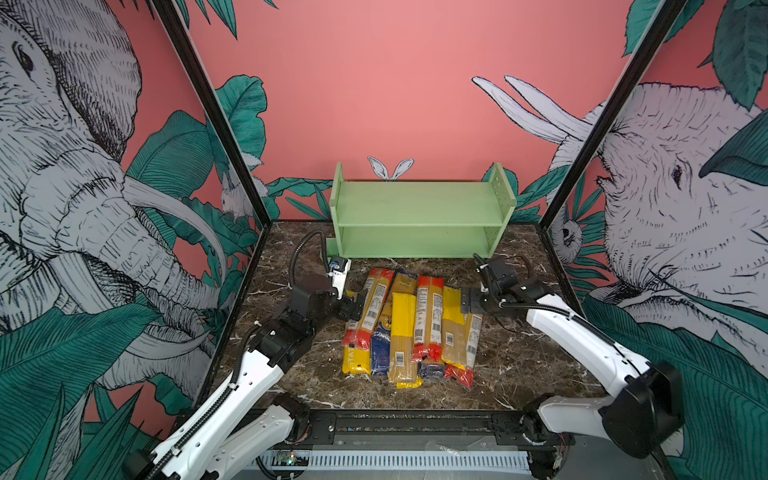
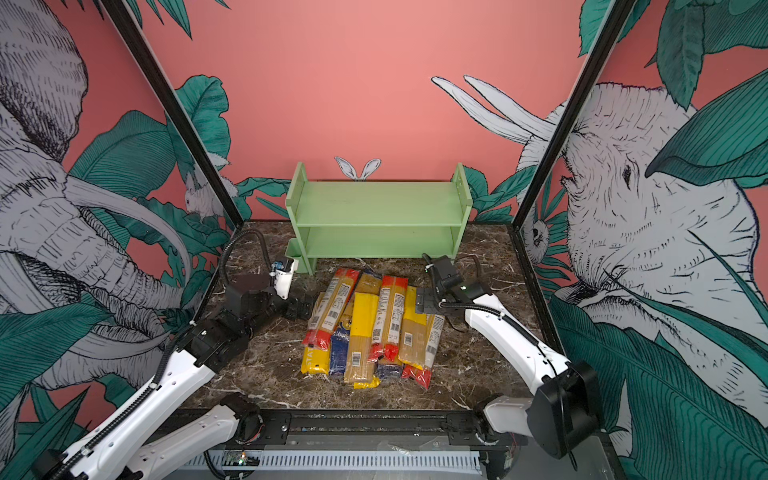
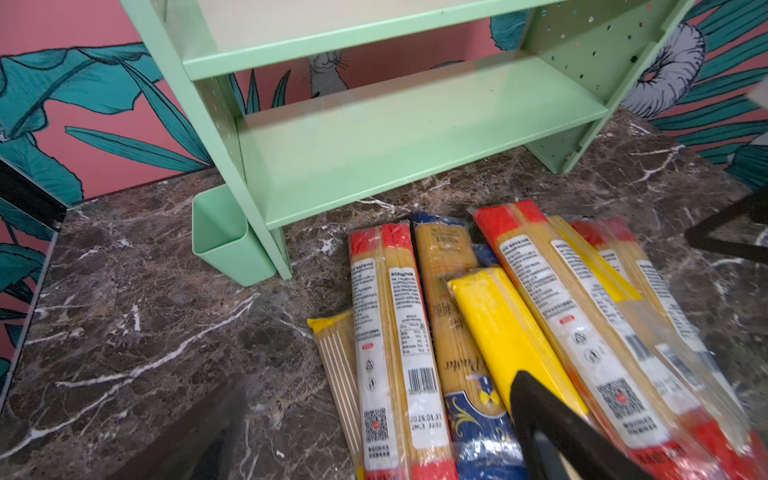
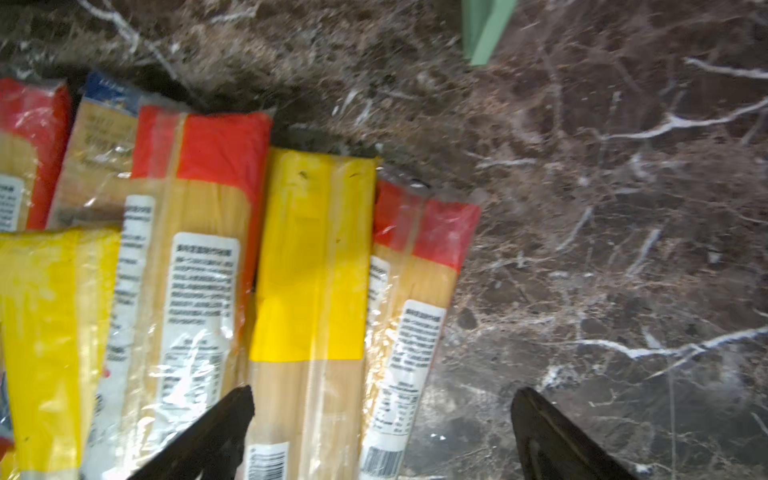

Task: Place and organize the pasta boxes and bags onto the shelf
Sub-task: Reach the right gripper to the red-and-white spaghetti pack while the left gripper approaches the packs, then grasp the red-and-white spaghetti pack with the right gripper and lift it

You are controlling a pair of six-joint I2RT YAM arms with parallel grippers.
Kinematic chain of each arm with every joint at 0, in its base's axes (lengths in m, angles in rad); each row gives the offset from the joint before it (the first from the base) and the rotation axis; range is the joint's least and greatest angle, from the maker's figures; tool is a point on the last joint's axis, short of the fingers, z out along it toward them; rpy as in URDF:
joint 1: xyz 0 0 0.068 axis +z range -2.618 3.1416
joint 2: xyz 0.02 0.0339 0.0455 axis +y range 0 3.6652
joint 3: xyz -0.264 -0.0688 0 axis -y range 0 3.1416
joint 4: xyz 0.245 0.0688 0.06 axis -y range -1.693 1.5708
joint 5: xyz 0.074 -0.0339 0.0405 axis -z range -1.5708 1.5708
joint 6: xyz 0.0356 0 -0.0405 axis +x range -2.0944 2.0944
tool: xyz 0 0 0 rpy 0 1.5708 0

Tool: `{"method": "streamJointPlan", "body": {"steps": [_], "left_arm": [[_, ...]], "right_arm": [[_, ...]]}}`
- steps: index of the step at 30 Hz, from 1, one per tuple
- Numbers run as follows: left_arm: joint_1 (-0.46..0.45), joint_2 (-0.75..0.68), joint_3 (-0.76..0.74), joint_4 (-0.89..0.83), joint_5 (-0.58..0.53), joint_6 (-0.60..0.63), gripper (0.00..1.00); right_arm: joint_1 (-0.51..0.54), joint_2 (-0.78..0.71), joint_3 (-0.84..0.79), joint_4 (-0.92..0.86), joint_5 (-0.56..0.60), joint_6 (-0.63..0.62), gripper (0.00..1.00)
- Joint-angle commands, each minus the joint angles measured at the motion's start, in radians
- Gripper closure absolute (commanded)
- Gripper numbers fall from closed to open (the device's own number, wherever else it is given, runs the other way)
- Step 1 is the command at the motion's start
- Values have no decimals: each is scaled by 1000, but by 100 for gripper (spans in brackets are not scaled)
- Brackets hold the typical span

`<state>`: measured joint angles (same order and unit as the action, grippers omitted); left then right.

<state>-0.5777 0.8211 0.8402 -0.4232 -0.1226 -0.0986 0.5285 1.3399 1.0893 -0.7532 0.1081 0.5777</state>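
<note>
The middle red-ended packet [image 1: 429, 318] should reveal a blue-printed packet lying lengthwise under it when the robot lifts it, as a dark blue end [image 1: 432, 371] sticks out below.
Several pasta packets [image 1: 409, 328] [image 2: 370, 328] lie side by side in a loose pile mid-table, with red ends, yellow halves and dark blue print. Behind them stands the pale green shelf [image 1: 419, 203] [image 2: 378, 208], both boards bare. My left gripper [image 1: 353, 307] [image 3: 380, 376] is open at the pile's left edge, its jaws spanning a red-ended packet [image 3: 395, 332] and a blue-printed one [image 3: 461, 353]. My right gripper [image 1: 469, 301] [image 4: 384, 390] is open over the pile's right edge, above a yellow-half packet [image 4: 311, 270] and a red-ended one [image 4: 415, 291]. Neither holds anything.
A small green cup [image 3: 224, 241] hangs on the shelf's left side panel at table level. The dark marble table [image 1: 519, 365] is boxed in by mural walls with black corner posts [image 1: 208, 112]. A black rail [image 1: 415, 424] runs along the front edge.
</note>
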Motion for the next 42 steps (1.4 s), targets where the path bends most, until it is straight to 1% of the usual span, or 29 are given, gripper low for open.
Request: {"method": "streamJointPlan", "body": {"steps": [1, 7, 12, 17, 20, 25, 27, 29, 31, 32, 33, 37, 40, 42], "left_arm": [[-8, -43, -12, -102, 4, -27, 1], [-8, -82, -21, -143, -46, -26, 1], [-7, -86, -27, -158, -74, -23, 1], [-8, -74, -9, -158, -82, 8, 1], [-8, -59, 3, -150, -83, 33, 1], [-7, -13, 13, -98, -83, 56, 1], [-9, 9, 18, -80, -75, 53, 1], [-8, 35, 29, -62, -59, 60, 1], [-8, 53, 39, -59, -66, 59, 1], [-9, 59, 38, -51, -66, 62, 1], [-8, 63, 34, -36, -66, 65, 1], [-8, 106, 47, 12, -67, 69, 1], [-8, 152, 76, 17, -63, 64, 2], [-8, 179, 93, 20, -61, 63, 2]], "right_arm": [[75, 71, 66, -52, -46, 41, 3], [147, 194, 158, -53, -133, 57, 3], [196, 284, 195, -51, -158, 59, 3], [207, 347, 203, -34, -181, 78, 3], [209, 387, 216, -14, -226, 88, 3], [220, 453, 254, -30, -197, 99, 4], [220, 463, 240, -6, -190, 107, 8], [220, 466, 239, -4, -181, 108, 16], [220, 457, 232, -19, -166, 108, 23], [221, 449, 230, -17, -160, 108, 32], [220, 439, 197, -4, -161, 102, 39], [221, 430, 200, -17, -157, 81, 62], [220, 426, 199, -39, -178, 69, 86], [221, 412, 191, -44, -183, 66, 94]]}}
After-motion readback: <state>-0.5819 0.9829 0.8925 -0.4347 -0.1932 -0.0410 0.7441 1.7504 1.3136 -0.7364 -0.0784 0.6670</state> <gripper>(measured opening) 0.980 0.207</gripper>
